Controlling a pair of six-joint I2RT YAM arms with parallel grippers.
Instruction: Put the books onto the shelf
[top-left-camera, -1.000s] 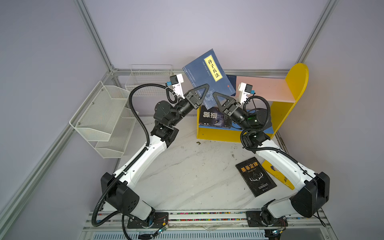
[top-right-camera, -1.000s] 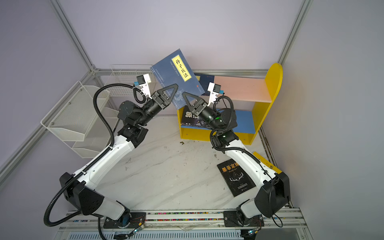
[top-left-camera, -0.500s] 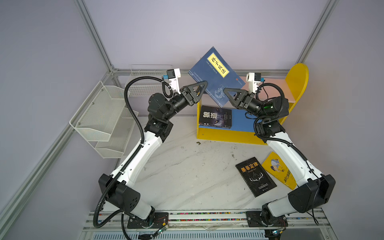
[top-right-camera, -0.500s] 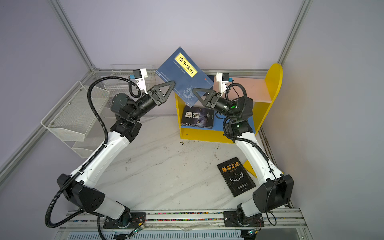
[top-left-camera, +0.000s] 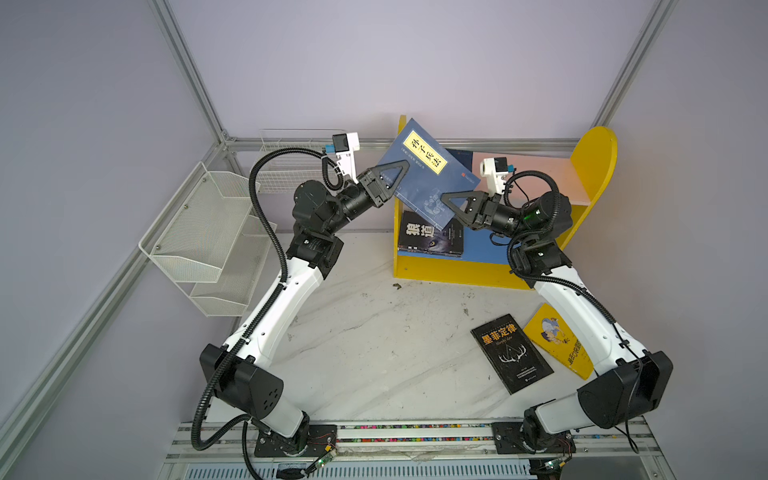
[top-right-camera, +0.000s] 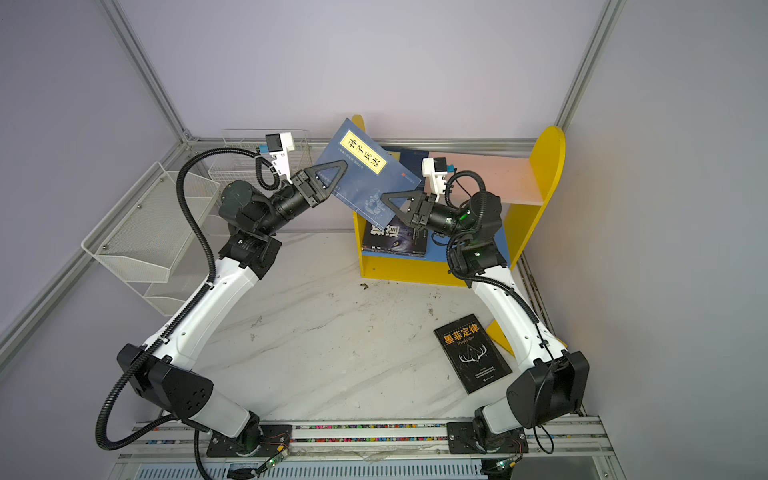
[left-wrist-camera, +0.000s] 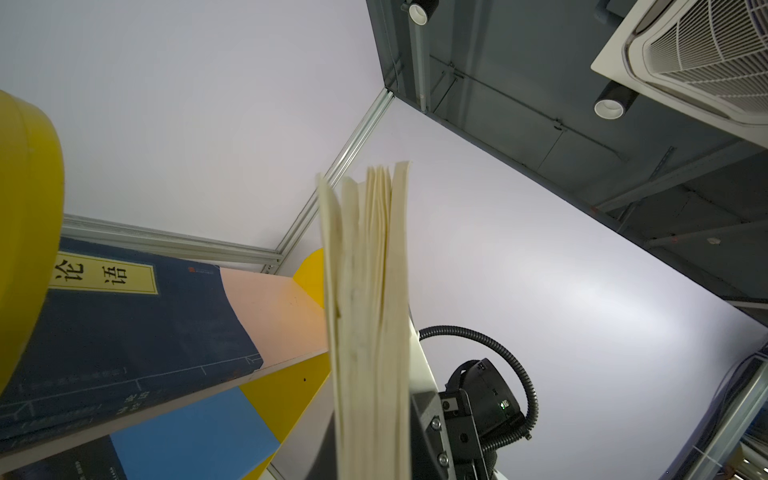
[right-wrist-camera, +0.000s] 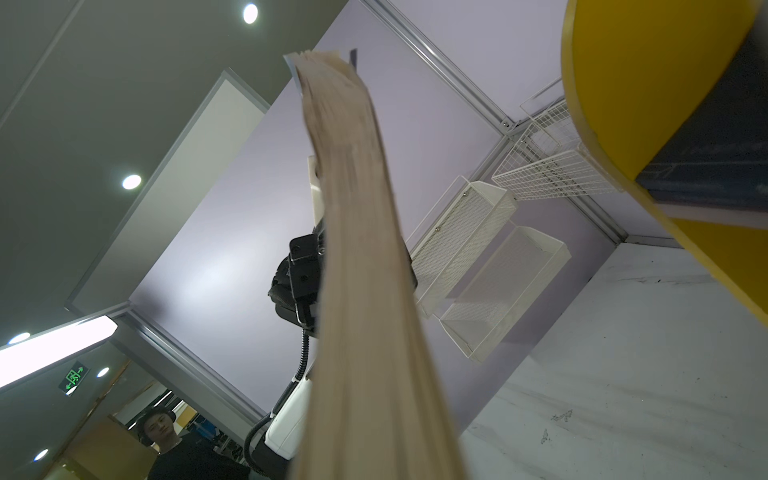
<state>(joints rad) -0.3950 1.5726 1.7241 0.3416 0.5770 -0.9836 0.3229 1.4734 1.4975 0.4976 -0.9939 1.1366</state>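
Observation:
The navy book is hanging at a tilt across the shelf's yellow side (top-right-camera: 358, 124), so I should make it level first and then move it over the pink upper board (top-left-camera: 532, 166) with only my right gripper.
A navy book (top-left-camera: 419, 174) (top-right-camera: 365, 174) with a yellow title label hangs tilted in the air at the shelf's (top-left-camera: 594, 158) left side. My left gripper (top-left-camera: 405, 164) is shut on its left edge. My right gripper (top-left-camera: 444, 195) is shut on its lower corner. In both wrist views only the page edges (left-wrist-camera: 365, 311) (right-wrist-camera: 361, 291) show and hide the jaws. A second navy book (left-wrist-camera: 124, 332) lies on the pink upper board (top-left-camera: 540, 170). A black book (top-left-camera: 432, 235) lies on the blue lower board. Another black book (top-left-camera: 511, 353) and a yellow book (top-left-camera: 557, 340) lie on the table.
A white mesh tiered rack (top-left-camera: 208, 232) leans at the left wall. A white wire basket (top-left-camera: 291, 166) sits at the back behind my left arm. The right arm's forearm passes over the yellow book. The marble tabletop (top-left-camera: 374, 332) lies between the arms.
Both arms have tilted the navy book further at the shelf's left side. The left gripper opened, then shut again on the book's edge.

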